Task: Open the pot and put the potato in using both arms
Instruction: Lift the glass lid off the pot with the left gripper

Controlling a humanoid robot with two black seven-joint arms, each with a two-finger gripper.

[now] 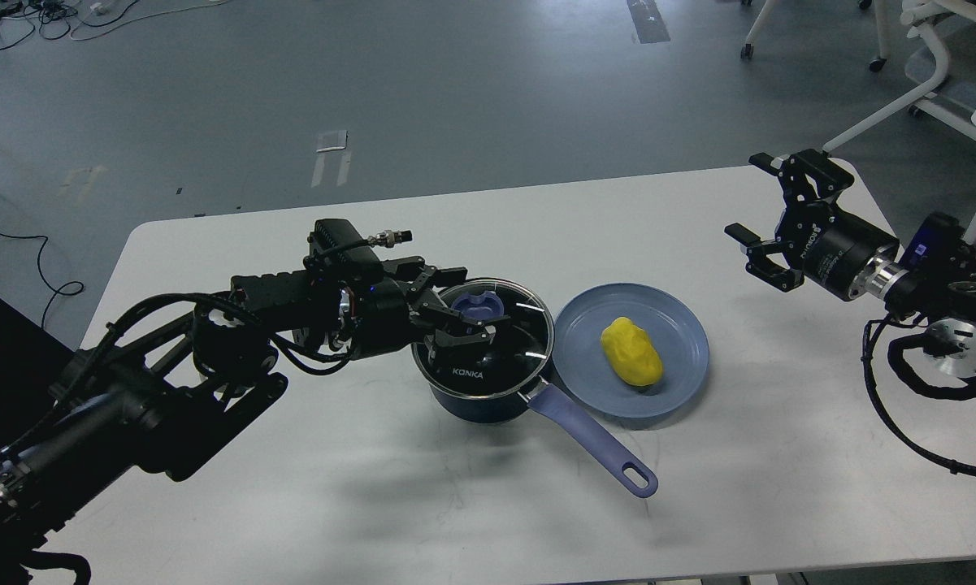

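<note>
The glass lid shows only plain dark inside (515,346), so I should expect an empty pot (482,405) when I lift the lid off.
A dark blue pot (475,398) with a purple handle (597,447) stands mid-table, its glass lid (520,337) on, with a purple knob (478,305) on the lid. My left gripper (465,307) reaches in from the left, low over the lid. It is open, with one finger on each side of the knob. A yellow potato (631,351) lies on a blue plate (687,325) just right of the pot. My right gripper (754,199) hovers open and empty above the table's far right, well away from the plate.
The white table (292,487) has bare surface in front of and left of the pot. The pot handle points toward the front right. White chair legs (926,81) stand on the floor beyond the table's right corner.
</note>
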